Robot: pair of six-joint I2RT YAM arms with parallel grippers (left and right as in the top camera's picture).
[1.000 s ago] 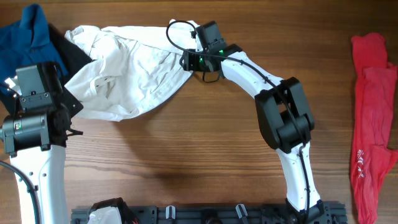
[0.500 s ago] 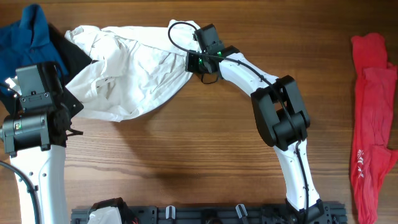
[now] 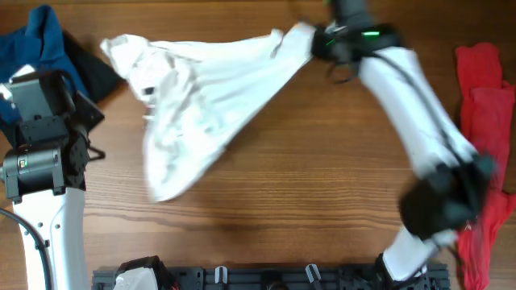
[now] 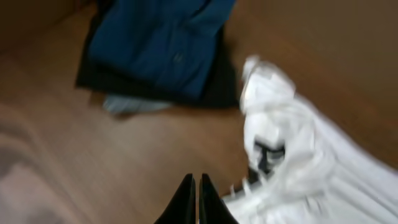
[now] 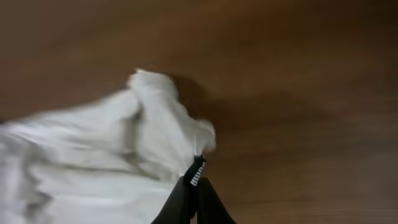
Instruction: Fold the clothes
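The white T-shirt bunches (image 3: 127, 60) next to the blue polo. My right gripper should first pull the T-shirt toward the red shirts, and then my left gripper should take its near corner (image 3: 167, 188).
The white T-shirt (image 3: 210, 97) is stretched across the far half of the table, and its image is blurred. My right gripper (image 3: 316, 42) is at the far centre-right, shut on the shirt's edge. In the right wrist view the right gripper (image 5: 194, 180) pinches a black label and the white T-shirt (image 5: 93, 162) trails left. In the left wrist view my left gripper (image 4: 198, 179) is shut on nothing, above bare wood just left of the white T-shirt (image 4: 298, 155). Black print shows on a fold there.
A blue polo (image 3: 36, 44) lies on a dark garment (image 3: 93, 68) at the far left; the blue polo (image 4: 168, 43) is ahead of the left fingers. Red shirts (image 3: 484, 145) lie along the right edge. The left arm (image 3: 40, 161) stands at the near left.
The right gripper shut on the shirt's edge and swung right and farther back, dragging the shirt out into a long stretched shape. The left arm barely shifted.
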